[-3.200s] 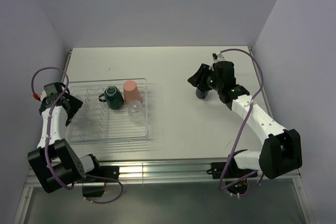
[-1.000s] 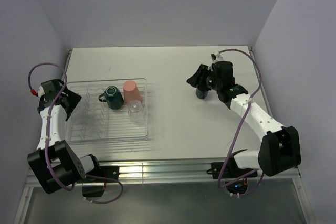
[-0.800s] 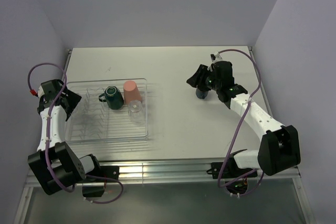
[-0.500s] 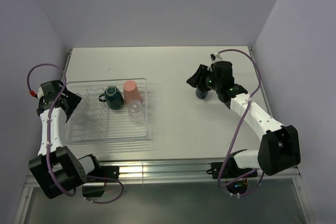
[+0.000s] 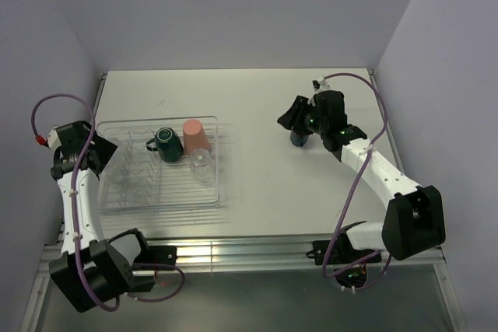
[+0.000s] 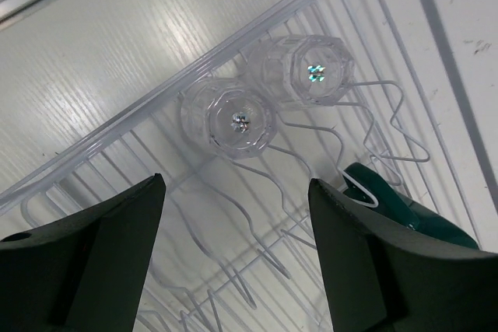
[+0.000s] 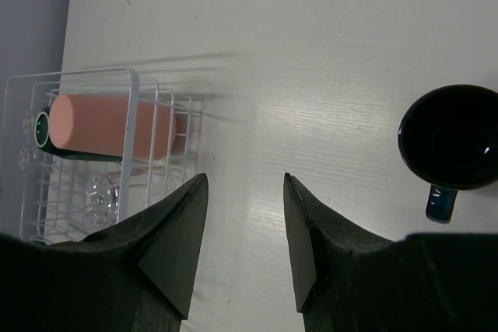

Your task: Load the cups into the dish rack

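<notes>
The navy mug stands clear and has its opening [image 7: 457, 136] up toward my open right gripper, so I should keep going down until the fingers are on both sides of the mug's rim [image 7: 404, 150], and then close them.
The transparent dish rack [image 5: 156, 204] sits at the left of the table. In it lie a dark teal mug [image 5: 166, 145], a salmon-pink tumbler [image 5: 196, 136] and clear glasses [image 5: 201, 162]. The left wrist view shows two glasses upside down [image 6: 233, 118] beside the teal mug [image 6: 397, 204]. My left gripper [image 5: 103, 155] is open and empty over the rack's left end. The navy mug [image 5: 298, 139] stands upright on the table at the right, also shown in the right wrist view [image 7: 455, 134]. My right gripper [image 5: 289, 118] is open and empty, just left of and above it.
The right wrist view shows the rack [image 7: 132, 83] with the pink tumbler [image 7: 109, 126] standing upside down far to the left. Bare table lies between rack and navy mug. Purple walls close in both sides and the back.
My left gripper has risen over the rack's left end, with the arm's cable swinging out. The right arm has barely moved.
</notes>
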Controlling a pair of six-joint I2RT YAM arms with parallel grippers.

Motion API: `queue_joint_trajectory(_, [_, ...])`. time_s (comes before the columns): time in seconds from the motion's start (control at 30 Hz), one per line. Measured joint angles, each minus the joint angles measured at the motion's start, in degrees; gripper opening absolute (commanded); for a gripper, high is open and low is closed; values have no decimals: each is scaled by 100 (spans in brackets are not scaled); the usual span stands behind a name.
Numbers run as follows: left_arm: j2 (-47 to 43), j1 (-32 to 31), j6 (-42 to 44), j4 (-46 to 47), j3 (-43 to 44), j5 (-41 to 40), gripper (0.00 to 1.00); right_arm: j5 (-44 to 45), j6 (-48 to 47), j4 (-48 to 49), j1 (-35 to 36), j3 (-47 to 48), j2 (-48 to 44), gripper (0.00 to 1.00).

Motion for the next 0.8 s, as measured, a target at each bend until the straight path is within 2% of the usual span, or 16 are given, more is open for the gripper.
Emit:
queue_joint_trajectory(0.2, [-376,-188,11,-122,249,-109,80,326,-72,-243,0,50,81,51])
queue_joint_trajectory(0.37, [-417,-621,149,-149,540,-24,79,979,-197,-809,66,319,238,51])
queue_joint_trajectory(0.63, [-319,-1611,654,-50,984,782,80,2240,-435,-1690,501,1244,780,50])
queue_joint_trajectory(0.8, [-175,-2100,911,-24,1049,1412,80,2708,-531,-2135,605,1676,1283,50])
